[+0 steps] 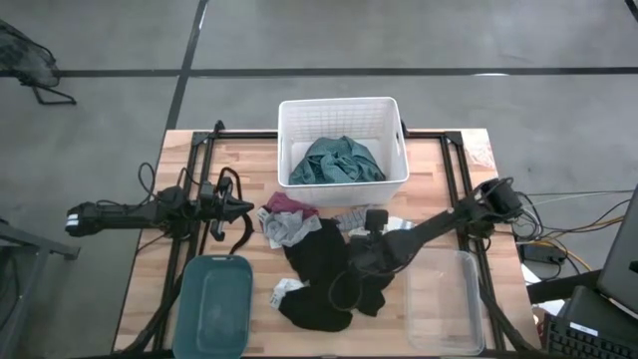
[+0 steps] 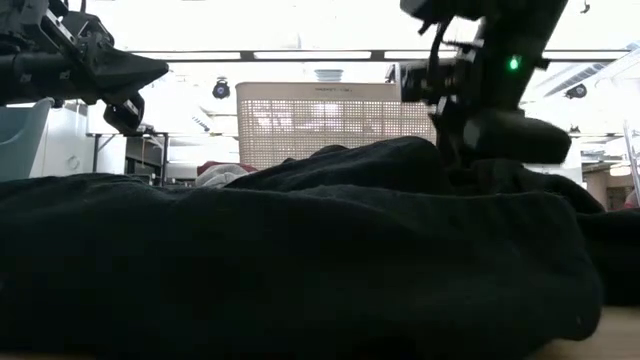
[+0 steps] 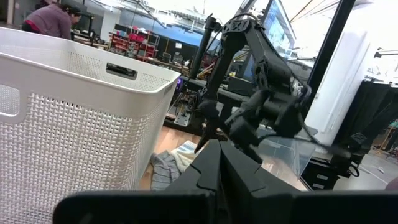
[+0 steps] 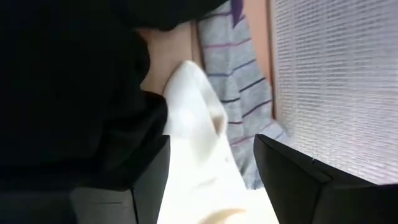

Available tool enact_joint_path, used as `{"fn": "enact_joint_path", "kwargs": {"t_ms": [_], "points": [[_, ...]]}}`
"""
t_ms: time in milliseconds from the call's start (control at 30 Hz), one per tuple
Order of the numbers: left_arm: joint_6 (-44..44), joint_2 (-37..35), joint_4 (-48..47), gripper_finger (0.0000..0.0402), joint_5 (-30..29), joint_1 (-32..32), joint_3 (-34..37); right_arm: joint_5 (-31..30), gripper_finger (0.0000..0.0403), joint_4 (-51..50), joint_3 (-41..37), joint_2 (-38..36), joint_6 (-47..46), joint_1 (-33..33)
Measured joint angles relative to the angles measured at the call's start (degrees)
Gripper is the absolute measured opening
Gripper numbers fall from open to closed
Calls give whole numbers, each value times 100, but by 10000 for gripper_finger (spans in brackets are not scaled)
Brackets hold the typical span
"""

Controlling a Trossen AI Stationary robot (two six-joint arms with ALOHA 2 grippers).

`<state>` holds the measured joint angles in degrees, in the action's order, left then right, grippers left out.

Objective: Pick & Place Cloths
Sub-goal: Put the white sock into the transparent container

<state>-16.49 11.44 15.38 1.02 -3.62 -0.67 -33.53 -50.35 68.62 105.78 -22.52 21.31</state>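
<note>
The white cloth [image 4: 193, 124] lies uncovered between the open fingers of the robot's right gripper, so the gripper should keep moving down until the fingers are on both sides of its folds [image 4: 210, 165], and then close.
A teal cloth [image 1: 337, 162] lies in the white basket [image 1: 342, 108] at the table's far side. In front of the basket a black cloth [image 1: 321, 271] lies spread on the table, with maroon-pink [image 1: 289, 203], grey [image 1: 285, 229] and white striped [image 1: 283, 290] pieces around it. My right gripper [image 4: 211, 180] is open and slants down over a white cloth [image 4: 196, 143] beside the black one [image 4: 62, 93]; one finger stands on each side of it. A grey striped piece [image 4: 239, 81] lies just beyond. My left gripper [image 1: 243, 206] is shut and hovers level at the left. My right gripper has its open fingers [image 4: 292, 180] on either side of the white cloth, coming from above at a slant. Whether they touch the cloth, I cannot tell.
A teal tub [image 1: 214, 304] stands at the near left and a clear plastic bin [image 1: 446, 299] at the near right. The basket wall [image 4: 336, 81] rises close beside my right gripper. People and equipment show in the room behind.
</note>
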Motion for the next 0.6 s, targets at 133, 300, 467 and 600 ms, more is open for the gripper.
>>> {"fn": "enact_joint_path", "kwargs": {"t_ms": [133,300,467,600], "points": [[-2,0,-2,11,0,0,0,-101,226,-2,-41,241,-24,-58],[0,0,-4,11,0,-2,0,-87,238,19,-92,455,-47,-165],[-1,0,-4,11,0,0,1,-82,243,65,-111,673,-48,-217],[-2,0,-7,11,0,-1,1,-27,227,104,-98,794,0,-245]]}}
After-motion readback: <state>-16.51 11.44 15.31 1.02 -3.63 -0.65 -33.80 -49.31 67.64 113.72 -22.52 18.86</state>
